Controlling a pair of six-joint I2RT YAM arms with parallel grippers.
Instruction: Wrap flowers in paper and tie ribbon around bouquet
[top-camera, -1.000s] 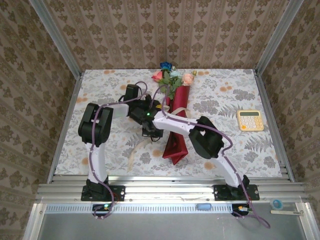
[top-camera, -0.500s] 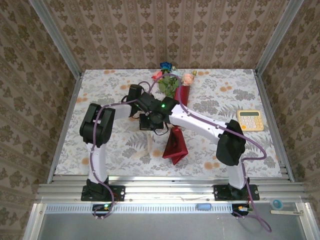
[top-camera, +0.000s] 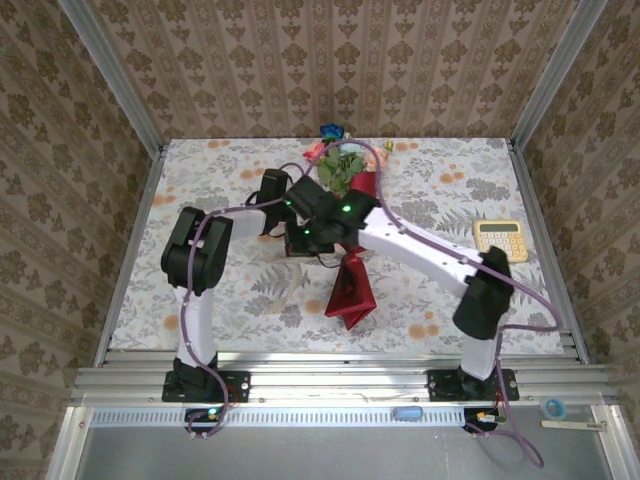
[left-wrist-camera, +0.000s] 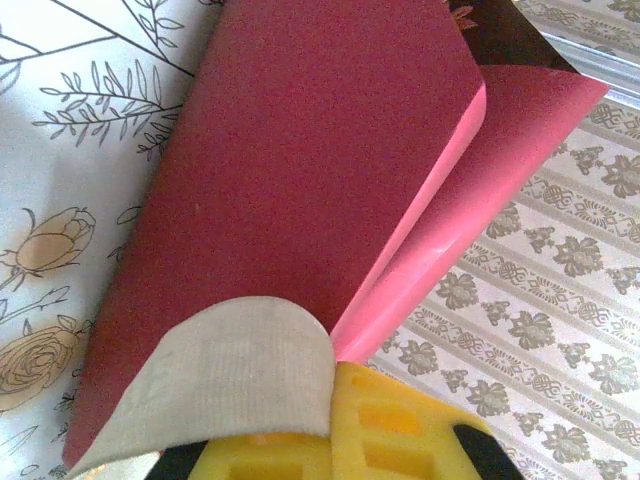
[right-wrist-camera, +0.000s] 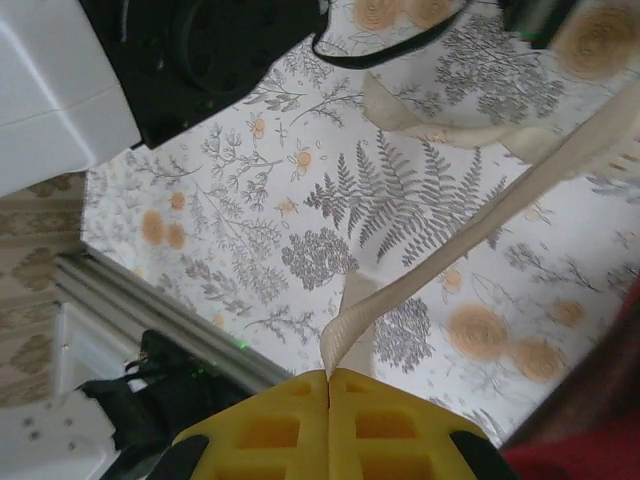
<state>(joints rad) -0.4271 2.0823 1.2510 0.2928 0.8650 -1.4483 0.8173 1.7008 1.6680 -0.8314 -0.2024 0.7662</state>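
I keep pulling the ribbon's strand with my right gripper toward the calculator (top-camera: 501, 240) until the ribbon is tight, as my left gripper holds the ribbon's loop (left-wrist-camera: 235, 365) against the cone.
The bouquet lies on the tablecloth with its flowers (top-camera: 341, 163) at the far end. Its dark red paper (top-camera: 350, 290) cone flares out toward me. Both arms meet just left of the cone's middle. My left gripper (left-wrist-camera: 333, 368) is shut on a folded loop of the beige ribbon (left-wrist-camera: 225, 370), right against the paper (left-wrist-camera: 300, 150). My right gripper (right-wrist-camera: 328, 376) is shut on another part of the ribbon (right-wrist-camera: 455, 245). That part runs taut up and to the right, above the cloth.
A yellow calculator (top-camera: 499, 240) sits at the right side of the table. The left arm's black and white links (right-wrist-camera: 150, 70) hang close by in the right wrist view. A metal rail (right-wrist-camera: 150, 310) edges the table.
The right arm has stretched out, its elbow swinging right and its wrist moving toward the far side over the cone. The left gripper stays by the cone.
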